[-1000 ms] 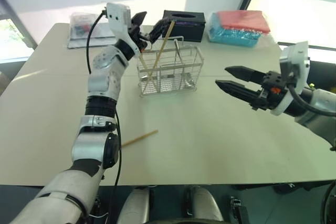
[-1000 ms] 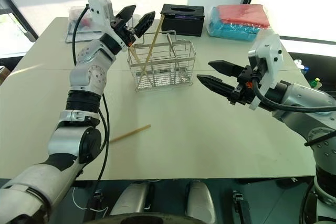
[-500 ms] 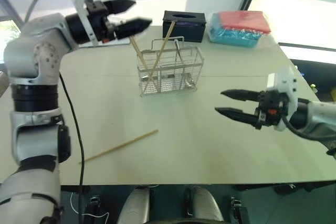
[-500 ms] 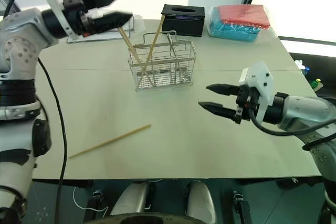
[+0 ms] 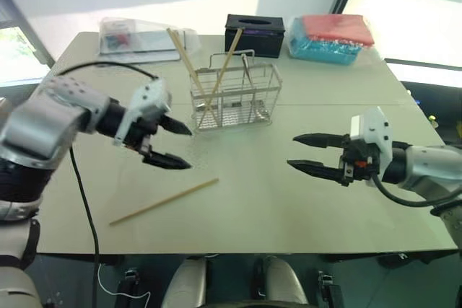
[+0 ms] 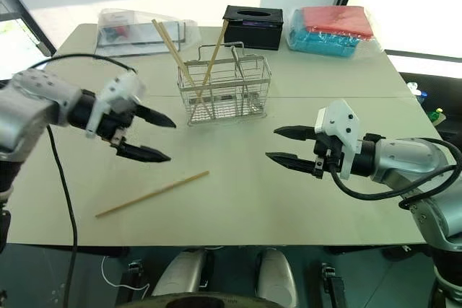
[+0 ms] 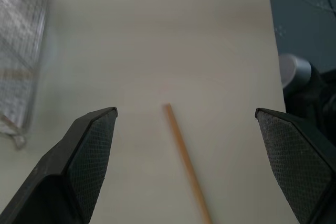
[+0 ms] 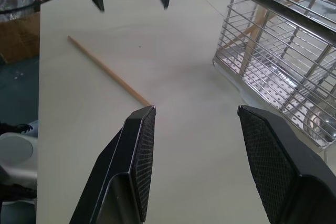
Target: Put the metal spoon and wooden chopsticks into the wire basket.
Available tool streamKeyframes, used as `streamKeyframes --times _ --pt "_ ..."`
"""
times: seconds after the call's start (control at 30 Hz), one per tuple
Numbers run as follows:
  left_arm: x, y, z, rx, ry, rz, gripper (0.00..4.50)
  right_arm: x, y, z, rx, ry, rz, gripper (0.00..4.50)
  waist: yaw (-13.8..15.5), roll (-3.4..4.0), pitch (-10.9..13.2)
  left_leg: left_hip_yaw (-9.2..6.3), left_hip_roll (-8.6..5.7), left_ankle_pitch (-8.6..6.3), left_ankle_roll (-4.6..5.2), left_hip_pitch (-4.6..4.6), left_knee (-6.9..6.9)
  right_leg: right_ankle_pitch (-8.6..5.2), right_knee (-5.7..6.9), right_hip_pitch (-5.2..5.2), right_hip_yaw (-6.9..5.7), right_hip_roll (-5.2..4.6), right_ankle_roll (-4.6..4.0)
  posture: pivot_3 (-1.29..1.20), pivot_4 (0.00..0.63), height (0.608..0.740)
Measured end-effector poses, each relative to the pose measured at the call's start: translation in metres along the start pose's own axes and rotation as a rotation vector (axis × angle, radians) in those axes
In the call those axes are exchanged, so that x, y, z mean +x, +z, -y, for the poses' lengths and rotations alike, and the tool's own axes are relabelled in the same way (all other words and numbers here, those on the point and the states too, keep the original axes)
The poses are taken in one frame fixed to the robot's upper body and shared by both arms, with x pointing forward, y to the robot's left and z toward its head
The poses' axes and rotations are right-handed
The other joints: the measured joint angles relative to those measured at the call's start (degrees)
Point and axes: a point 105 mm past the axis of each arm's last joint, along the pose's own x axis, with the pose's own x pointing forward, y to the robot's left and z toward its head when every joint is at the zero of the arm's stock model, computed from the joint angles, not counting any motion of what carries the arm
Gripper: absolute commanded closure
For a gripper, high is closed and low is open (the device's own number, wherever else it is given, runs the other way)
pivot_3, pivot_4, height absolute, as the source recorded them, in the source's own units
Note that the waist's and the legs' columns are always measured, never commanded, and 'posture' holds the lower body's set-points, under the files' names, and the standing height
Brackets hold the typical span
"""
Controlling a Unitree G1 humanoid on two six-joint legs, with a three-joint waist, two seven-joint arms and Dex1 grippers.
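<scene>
The lying chopstick (image 5: 164,201) will also tip and lean when I drop it in, because the chopsticks already inside (image 5: 226,64) stick up at a slant high above the wire basket's rim.
The wire basket (image 5: 232,99) stands at the middle back of the table. Three wooden chopsticks (image 5: 189,63) lean crossed inside it, and the metal spoon (image 5: 246,71) stands in it beside them. A fourth chopstick (image 5: 164,201) lies flat on the table in front and to the left. My left gripper (image 5: 186,149) hovers open just above and behind that chopstick, left of the basket, with nothing in it. In its wrist view the chopstick's end (image 7: 186,161) lies between the fingers. My right gripper (image 5: 291,151) is open and empty at the right, pointing left.
A black tissue box (image 5: 253,34) sits behind the basket. A red and blue package (image 5: 332,37) is at the back right and a clear plastic bag (image 5: 137,34) at the back left. The table's front edge (image 5: 231,254) runs close below the lying chopstick.
My left arm has swung down and back from above the basket to low over the table at its left, still open. The right gripper sank a little.
</scene>
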Motion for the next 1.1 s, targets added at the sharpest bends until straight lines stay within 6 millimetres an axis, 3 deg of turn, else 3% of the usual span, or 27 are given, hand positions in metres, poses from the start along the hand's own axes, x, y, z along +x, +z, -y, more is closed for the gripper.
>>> streamKeyframes --times 0.27,0.47,0.83,0.93,1.1 --pt "0.034 -0.013 -0.013 -0.057 -0.028 -0.132 0.05 0.002 -0.001 -0.004 0.016 -0.028 0.017 1.93 -0.09 -0.02 0.00 0.00 0.02 -0.03 0.08 -0.03 -0.02 0.03 0.05 -0.04 -0.02 0.17 0.07 0.00 0.150 0.667" --pt "0.061 -0.030 -0.007 -0.071 -0.104 -0.249 0.05 0.004 0.001 -0.007 0.037 -0.046 0.032 1.93 -0.10 -0.01 0.00 -0.01 0.02 -0.03 0.08 -0.02 0.00 0.02 0.07 -0.04 -0.02 0.17 0.06 0.00 0.150 0.667" --pt "0.075 -0.047 -0.006 0.065 -0.098 -0.414 0.05 0.001 0.006 -0.004 0.067 -0.102 0.062 1.93 -0.04 0.05 -0.11 -0.01 0.03 -0.03 0.09 0.07 0.00 0.02 0.06 0.07 -0.01 0.16 0.06 0.00 0.150 0.667" --pt "0.080 -0.047 -0.011 0.125 -0.062 -0.441 0.87 0.001 0.007 -0.003 0.069 -0.110 0.065 1.93 0.19 0.23 -0.29 -0.02 0.02 -0.03 0.09 0.11 0.05 0.00 0.05 0.14 -0.01 0.14 0.03 0.00 0.150 0.667" --pt "0.084 -0.044 -0.019 0.122 -0.003 -0.447 3.27 0.001 0.009 -0.003 0.079 -0.108 0.075 1.93 0.00 0.35 -0.55 -0.01 0.02 -0.03 0.11 0.11 0.06 -0.01 0.07 0.13 -0.02 0.15 0.08 0.00 0.150 0.667"
